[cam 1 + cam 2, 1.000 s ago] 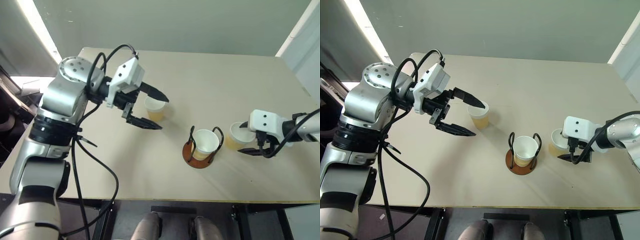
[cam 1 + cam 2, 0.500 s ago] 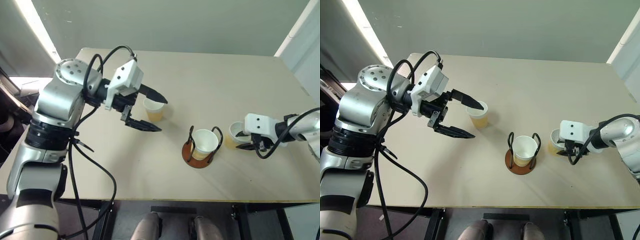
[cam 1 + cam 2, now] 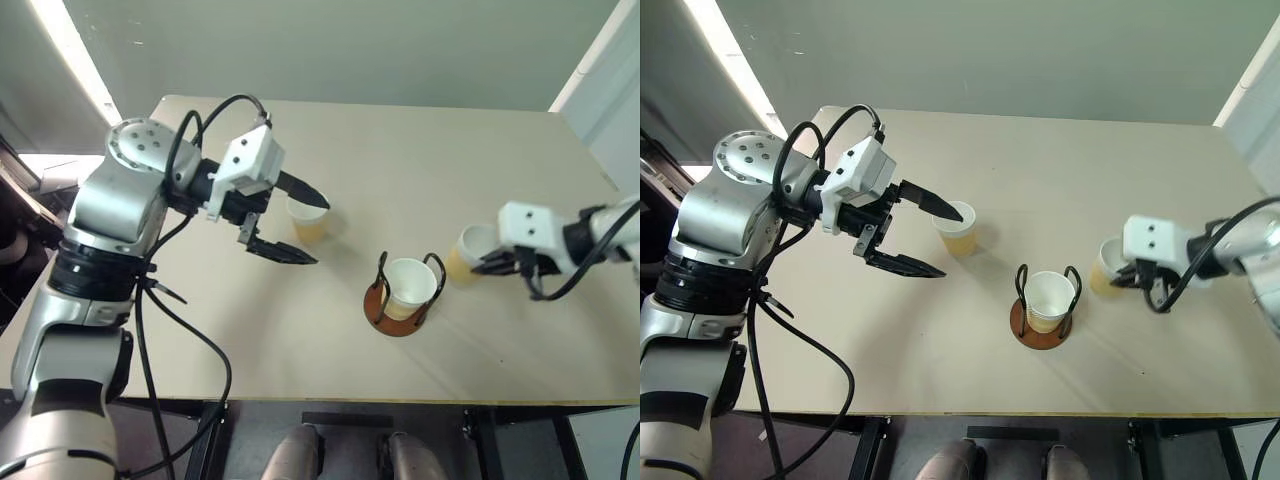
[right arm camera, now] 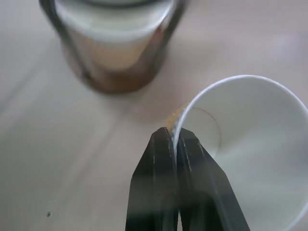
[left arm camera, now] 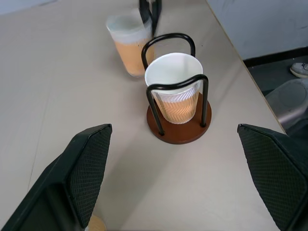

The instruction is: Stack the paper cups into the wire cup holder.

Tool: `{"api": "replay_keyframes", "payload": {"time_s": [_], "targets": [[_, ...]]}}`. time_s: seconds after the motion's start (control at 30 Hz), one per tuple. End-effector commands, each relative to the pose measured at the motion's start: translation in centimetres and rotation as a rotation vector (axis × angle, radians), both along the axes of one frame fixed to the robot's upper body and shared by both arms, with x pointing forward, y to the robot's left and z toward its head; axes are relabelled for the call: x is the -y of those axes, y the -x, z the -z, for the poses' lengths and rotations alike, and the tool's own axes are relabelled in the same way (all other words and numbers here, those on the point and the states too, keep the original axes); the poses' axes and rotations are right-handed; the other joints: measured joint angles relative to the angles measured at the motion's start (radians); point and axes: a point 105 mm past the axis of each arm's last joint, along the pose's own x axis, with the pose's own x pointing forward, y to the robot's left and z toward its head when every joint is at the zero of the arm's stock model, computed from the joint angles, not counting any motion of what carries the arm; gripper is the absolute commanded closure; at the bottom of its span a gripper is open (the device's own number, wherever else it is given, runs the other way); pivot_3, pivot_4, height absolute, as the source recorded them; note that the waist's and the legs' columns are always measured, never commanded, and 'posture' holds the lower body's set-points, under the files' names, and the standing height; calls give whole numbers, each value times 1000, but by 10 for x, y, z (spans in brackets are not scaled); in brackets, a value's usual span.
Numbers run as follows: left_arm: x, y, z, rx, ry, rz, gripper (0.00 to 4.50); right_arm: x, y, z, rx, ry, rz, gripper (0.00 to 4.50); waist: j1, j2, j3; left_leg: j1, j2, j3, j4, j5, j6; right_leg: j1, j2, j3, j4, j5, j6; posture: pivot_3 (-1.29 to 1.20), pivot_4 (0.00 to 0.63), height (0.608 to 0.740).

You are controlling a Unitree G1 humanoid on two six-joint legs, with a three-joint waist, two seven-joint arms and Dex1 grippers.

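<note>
The tan paper cup [image 3: 308,218] gets narrower toward its base [image 3: 312,239], so it will go down into the holder's cup almost to its rim when I lower it.
A paper cup [image 3: 410,283] stands inside the wire cup holder [image 3: 379,309] near the table's front middle. Just to its right, my right gripper [image 4: 174,135] is shut on the rim of a second paper cup [image 3: 468,250], one finger inside and one outside; that cup hangs tilted, slightly off the table. A third paper cup [image 3: 307,220] stands upright on the table to the left. My left gripper [image 3: 320,232] hovers open beside it, pointing right toward the holder [image 5: 179,131], with nothing between its fingers [image 5: 86,163].
The beige table [image 3: 450,150] has bare surface behind and to the right of the holder. Its front edge [image 3: 400,400] runs close below the holder. A pale wall panel [image 3: 610,90] stands past the table's right end.
My right gripper has shut on the right cup's rim and lifted it a little, tilting it. The left arm and the other two cups have kept still.
</note>
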Motion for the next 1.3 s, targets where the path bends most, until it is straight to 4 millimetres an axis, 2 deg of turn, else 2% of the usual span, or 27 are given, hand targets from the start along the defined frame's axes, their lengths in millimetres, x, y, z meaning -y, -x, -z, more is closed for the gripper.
{"api": "replay_keyframes", "payload": {"time_s": [0.03, 0.13, 0.27, 0.37, 0.47, 0.73, 0.93, 1.2, 1.3], "targets": [[-3, 15, -7, -2, 3, 60, 0, -13, 16, -53, 118, 0, -78, 4446, -3, 0, 0, 0, 0, 0, 0, 0, 0, 0, 0, 0, 0, 0, 0, 0, 150, 740], [-4, 23, -9, -21, 20, 87, 0, -38, 33, -76, 134, -17, -180, 4446, -4, 0, 0, 0, 0, 0, -2, 0, 0, 0, 0, 0, -1, 0, 0, 0, 150, 740], [-7, 27, -6, -40, 11, 95, 0, -60, 47, -87, 116, -34, -265, 4446, -5, 0, 0, 0, 0, -1, -2, 0, 0, 0, 0, 0, -3, 0, -1, 0, 150, 740], [-9, 25, -4, -45, 0, 90, 0, -75, 53, -86, 94, -42, -318, 4446, -5, 0, 0, 0, 0, -1, -2, 0, 0, 0, 0, 0, -3, 0, -1, 0, 150, 740], [-6, 23, -3, -48, 2, 95, 0, -84, 52, -69, 53, -9, -354, 4446, -5, 0, 0, 0, 0, -2, -1, 0, 0, 0, 0, -1, -4, -1, -1, 0, 150, 740], [-4, 24, -3, -49, -2, 104, 0, -77, 43, -46, 23, 61, -350, 4446, -5, 0, 0, 0, 0, -2, -1, 0, 0, 0, 0, -1, -3, -1, -1, 0, 150, 740], [-4, 25, -4, -49, -4, 101, 0, -76, 47, -37, 1, 80, -368, 4446, -5, 0, 0, 0, 0, -2, -2, 0, 0, 0, 0, -1, -2, -1, -1, 0, 150, 740], [-3, 24, -6, -45, -2, 98, 0, -84, 53, -20, -34, 97, -416, 4446, -6, 0, 0, 0, 0, -1, -2, 0, 0, 0, 0, -1, -2, -1, -1, 0, 150, 740], [-3, 23, -6, -41, -1, 96, 0, -87, 51, -16, -25, 102, -418, 3842, -6, 0, 0, 0, 0, -2, -2, 0, 0, 0, 0, -1, -2, -1, -1, 0, 150, 740]]}}
